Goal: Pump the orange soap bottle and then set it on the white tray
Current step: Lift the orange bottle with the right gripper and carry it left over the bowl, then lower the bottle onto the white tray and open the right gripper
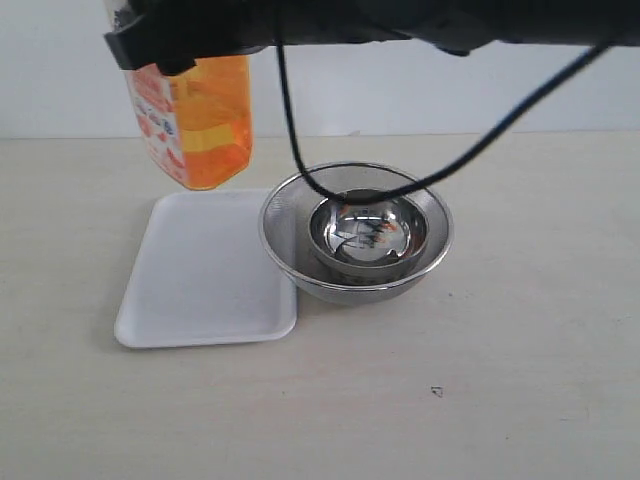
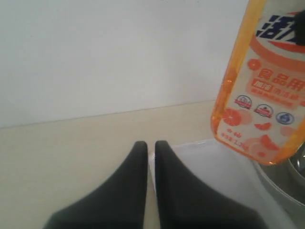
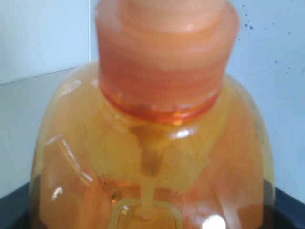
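Observation:
The orange soap bottle [image 1: 210, 130] is hanging base down above the empty white tray [image 1: 207, 270]. So my right gripper should go on lowering it until the bottle's base sits there before it lets go.
The orange soap bottle [image 1: 200, 125] hangs in the air, slightly tilted, over the far edge of the white tray [image 1: 200, 270]. My right gripper [image 1: 160, 50] has reached across from the right and is shut on the bottle's upper part. In the right wrist view the orange soap bottle [image 3: 152, 143] fills the picture, its orange collar [image 3: 162, 57] beyond and a dark finger [image 3: 12, 212] at the edge. The pump head is hidden. My left gripper [image 2: 150, 143] is shut on nothing, high up near the white tray [image 2: 214, 162], left of the orange soap bottle [image 2: 262, 95].
A round steel mesh strainer bowl [image 1: 290, 250] touches the tray's right side, with a smaller shiny steel bowl [image 1: 368, 235] inside it. A black cable [image 1: 300, 160] droops from the arm over the bowls. Beige tabletop [image 1: 500, 380] lies in front and to the right.

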### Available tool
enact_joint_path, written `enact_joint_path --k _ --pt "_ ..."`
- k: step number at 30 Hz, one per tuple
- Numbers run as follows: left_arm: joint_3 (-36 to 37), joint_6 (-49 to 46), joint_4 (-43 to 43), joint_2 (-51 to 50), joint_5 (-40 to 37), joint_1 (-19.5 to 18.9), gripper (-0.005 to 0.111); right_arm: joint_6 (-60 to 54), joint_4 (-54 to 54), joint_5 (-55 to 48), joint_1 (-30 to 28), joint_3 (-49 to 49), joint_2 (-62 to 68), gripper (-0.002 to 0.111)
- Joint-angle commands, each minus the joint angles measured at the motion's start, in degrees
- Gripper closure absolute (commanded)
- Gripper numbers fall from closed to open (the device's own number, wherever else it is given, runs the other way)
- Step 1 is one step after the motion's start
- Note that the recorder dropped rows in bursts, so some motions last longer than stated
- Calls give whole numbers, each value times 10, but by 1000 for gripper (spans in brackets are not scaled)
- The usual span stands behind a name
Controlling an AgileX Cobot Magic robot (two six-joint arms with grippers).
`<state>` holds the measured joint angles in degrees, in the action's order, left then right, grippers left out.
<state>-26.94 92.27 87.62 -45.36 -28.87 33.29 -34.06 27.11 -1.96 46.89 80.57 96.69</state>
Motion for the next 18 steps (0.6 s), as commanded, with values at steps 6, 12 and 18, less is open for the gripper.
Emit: enact_joint_path --k 6,12,18 --pt "85 20 -45 106 -5 -2 102 25 -5 52 5 109 178 109" --pt "85 20 -46 106 3 -2 102 25 -5 67 5 109 229 108" --pt "85 20 -46 106 6 -2 102 29 -7 80 6 109 238 18"
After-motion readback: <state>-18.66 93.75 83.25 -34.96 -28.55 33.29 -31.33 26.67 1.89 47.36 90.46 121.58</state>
